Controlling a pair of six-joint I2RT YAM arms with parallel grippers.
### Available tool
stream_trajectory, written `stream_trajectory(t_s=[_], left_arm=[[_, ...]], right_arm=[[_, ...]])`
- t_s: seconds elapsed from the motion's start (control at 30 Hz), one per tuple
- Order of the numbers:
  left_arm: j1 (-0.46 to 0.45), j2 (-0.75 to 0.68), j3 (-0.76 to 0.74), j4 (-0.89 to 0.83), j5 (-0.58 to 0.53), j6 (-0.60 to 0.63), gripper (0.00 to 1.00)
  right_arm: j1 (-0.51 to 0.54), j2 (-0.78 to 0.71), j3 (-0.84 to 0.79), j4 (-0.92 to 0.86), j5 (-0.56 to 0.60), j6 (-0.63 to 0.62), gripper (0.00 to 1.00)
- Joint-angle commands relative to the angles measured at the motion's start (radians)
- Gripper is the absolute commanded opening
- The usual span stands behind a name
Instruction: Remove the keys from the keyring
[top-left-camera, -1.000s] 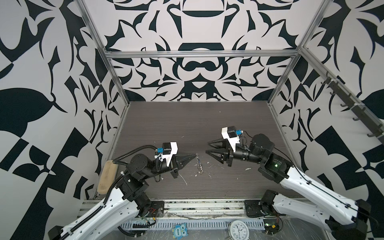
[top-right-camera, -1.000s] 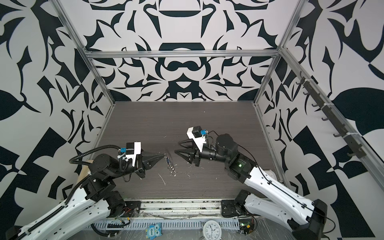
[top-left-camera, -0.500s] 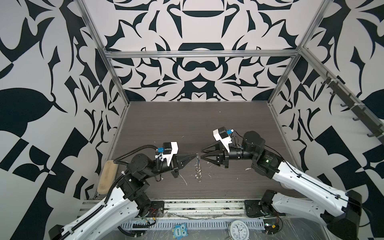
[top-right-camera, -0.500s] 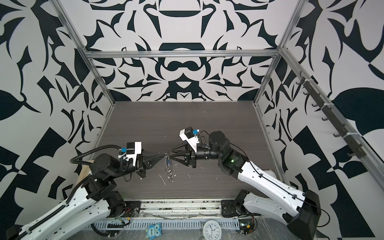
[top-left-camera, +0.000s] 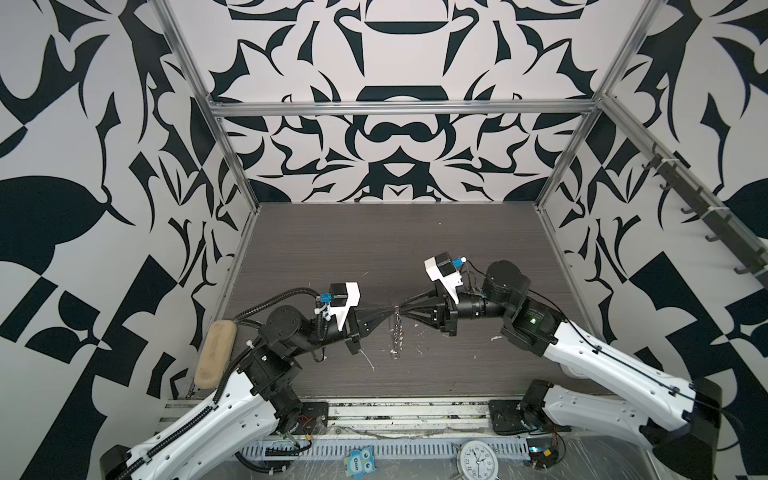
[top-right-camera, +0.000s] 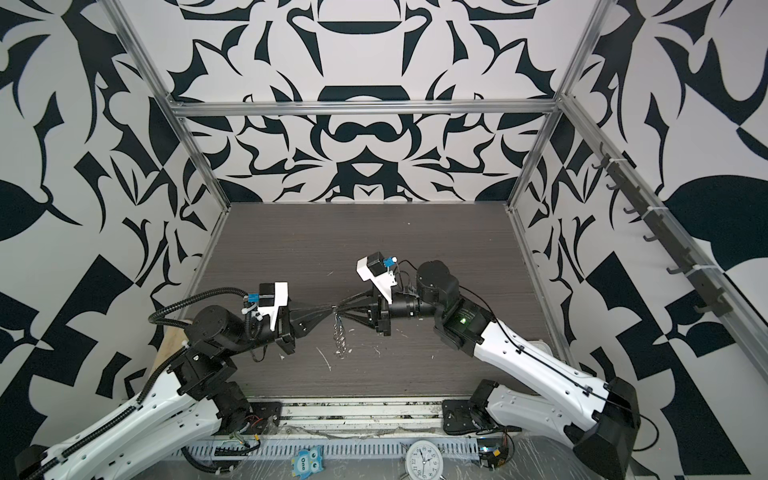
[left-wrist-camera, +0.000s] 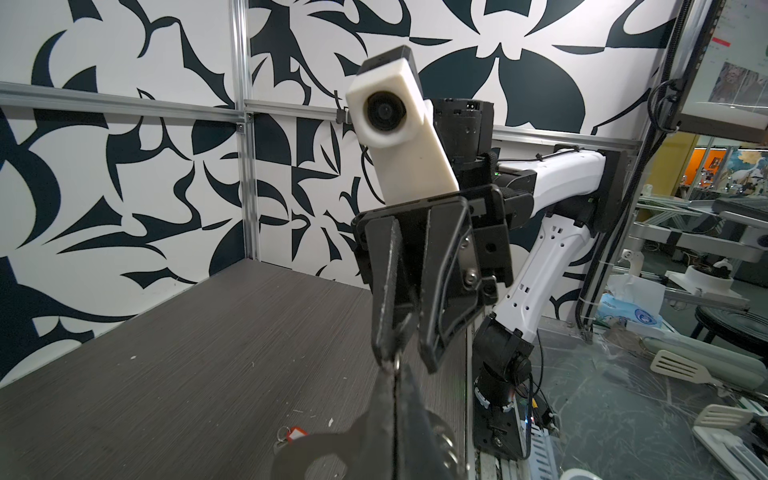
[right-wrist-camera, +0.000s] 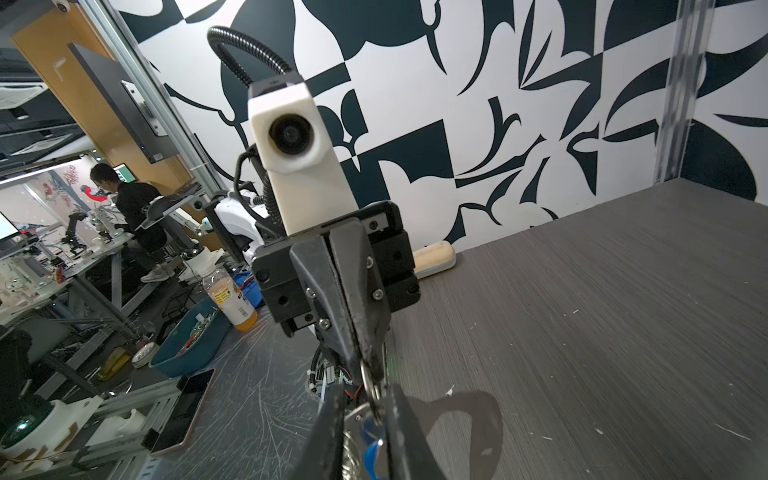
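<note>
My right gripper should hold the small top ring while my left gripper takes it closer to its edge, because only a sliver of the small top ring (left-wrist-camera: 397, 363) sticks out past my left gripper's fingers.
The keyring (top-left-camera: 396, 332) hangs edge-on above the table's front middle. Its silver plate (right-wrist-camera: 356, 412) and its row of rings (left-wrist-camera: 446, 442) show in the wrist views. My left gripper (top-left-camera: 390, 315) is shut on a small ring at its upper edge (left-wrist-camera: 397, 362). My right gripper (top-left-camera: 403, 310) meets it tip to tip from the other side. Its jaws are narrowed, with the small top ring between its fingertips and the blue key (right-wrist-camera: 372, 449) hanging below. The red key (left-wrist-camera: 296, 433) lies loose on the table, with its own small ring.
A beige oblong case (top-left-camera: 215, 353) lies along the table's left edge. White scraps (top-left-camera: 369, 360) dot the dark tabletop (top-left-camera: 395, 249) under the grippers. A clock (top-left-camera: 476, 459) and a blue owl figure (top-left-camera: 358, 461) sit below the front rail.
My right gripper has moved left to the hanging keyring and narrowed its jaws around the ring at the top. The left gripper has held still with the keyring.
</note>
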Motion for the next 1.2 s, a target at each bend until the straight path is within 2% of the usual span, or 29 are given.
stream_trajectory(t_s=[0.0, 0.1, 0.23, 0.37, 0.4, 0.47, 0.5, 0.6, 0.8, 0.97, 1.17], left_arm=[[-0.003, -0.006, -0.001, 0.048, -0.007, -0.005, 0.00], [-0.003, -0.012, -0.003, 0.049, -0.010, -0.007, 0.00], [-0.003, -0.011, -0.002, 0.048, -0.007, -0.013, 0.00], [-0.003, -0.014, 0.011, 0.021, -0.012, -0.020, 0.00], [-0.003, -0.016, 0.016, 0.008, -0.018, -0.021, 0.04], [-0.003, -0.029, 0.024, -0.024, -0.044, -0.020, 0.24], [-0.003, -0.037, 0.026, -0.035, -0.053, -0.019, 0.30], [-0.003, -0.072, 0.023, -0.065, -0.098, -0.014, 0.37], [-0.002, -0.077, 0.039, -0.124, -0.092, -0.011, 0.38], [-0.003, -0.020, 0.074, -0.161, -0.029, -0.002, 0.33], [-0.002, 0.027, 0.097, -0.158, 0.014, 0.005, 0.28]], right_arm=[[0.013, 0.003, 0.049, 0.046, -0.009, 0.000, 0.18], [0.024, 0.004, 0.049, 0.038, 0.001, -0.006, 0.14], [0.029, -0.002, 0.053, 0.026, 0.016, -0.013, 0.02], [0.028, -0.011, 0.067, -0.023, 0.039, -0.032, 0.00], [0.029, -0.016, 0.073, -0.047, 0.049, -0.040, 0.00], [0.029, -0.025, 0.106, -0.143, 0.074, -0.079, 0.00], [0.029, -0.026, 0.128, -0.200, 0.088, -0.103, 0.00], [0.029, -0.023, 0.213, -0.395, 0.131, -0.179, 0.00], [0.029, 0.035, 0.369, -0.663, 0.176, -0.264, 0.00], [0.028, 0.107, 0.488, -0.842, 0.212, -0.312, 0.00], [0.059, 0.167, 0.583, -0.969, 0.272, -0.349, 0.00]])
